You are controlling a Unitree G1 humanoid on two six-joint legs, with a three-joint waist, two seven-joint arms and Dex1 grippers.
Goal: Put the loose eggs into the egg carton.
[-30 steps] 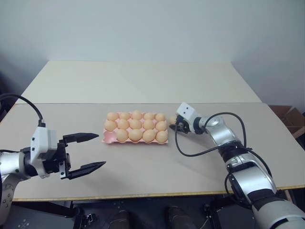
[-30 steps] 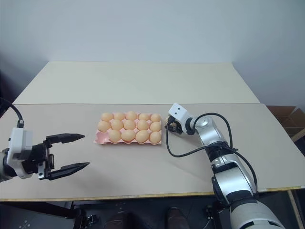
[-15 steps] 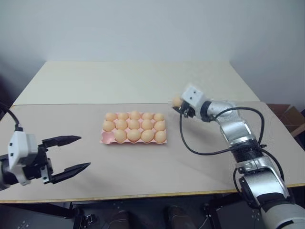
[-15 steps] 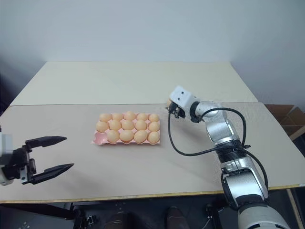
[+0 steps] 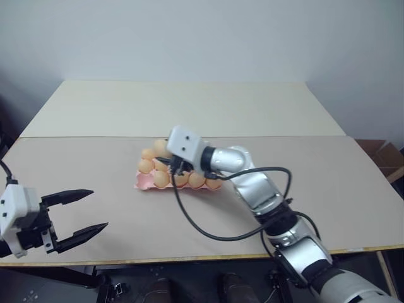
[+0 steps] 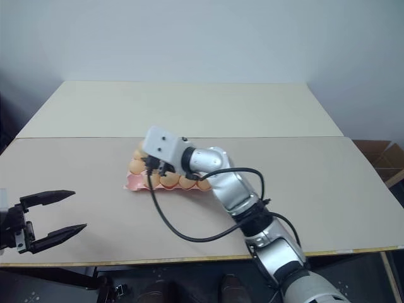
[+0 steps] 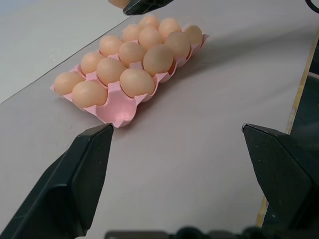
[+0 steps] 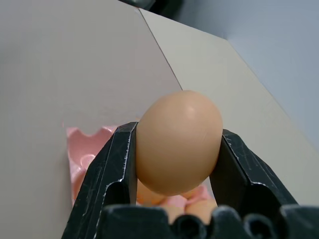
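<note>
I should keep moving toward the egg (image 8: 179,142) carton's corner cup (image 5: 145,181), which is empty, while my right gripper holds the egg squarely, until the egg sits inside that cup.
The pink egg carton (image 5: 142,183) lies in the middle of the near table, with several eggs (image 7: 136,81) in its cups. The cup at its near left corner (image 7: 118,112) is bare. My right gripper (image 8: 179,137) hovers over the carton's left end, shut on one light orange-brown egg (image 8: 179,142). That egg sits squarely between the two black fingers (image 8: 117,164). Below it a pink cup edge (image 8: 79,149) shows. My left gripper (image 5: 100,208) hangs open near the table's front left, well apart from the carton, with nothing between its fingers (image 7: 84,169).
A second, paler table (image 5: 189,104) adjoins the near one (image 5: 303,170) at the back. A cardboard box (image 5: 386,156) stands beyond the right edge. The table's front edge (image 5: 189,257) runs close below my left gripper.
My right arm has swung left with the egg, from the carton's right side, up and across to above its left end. My left gripper has drifted left, still open.
</note>
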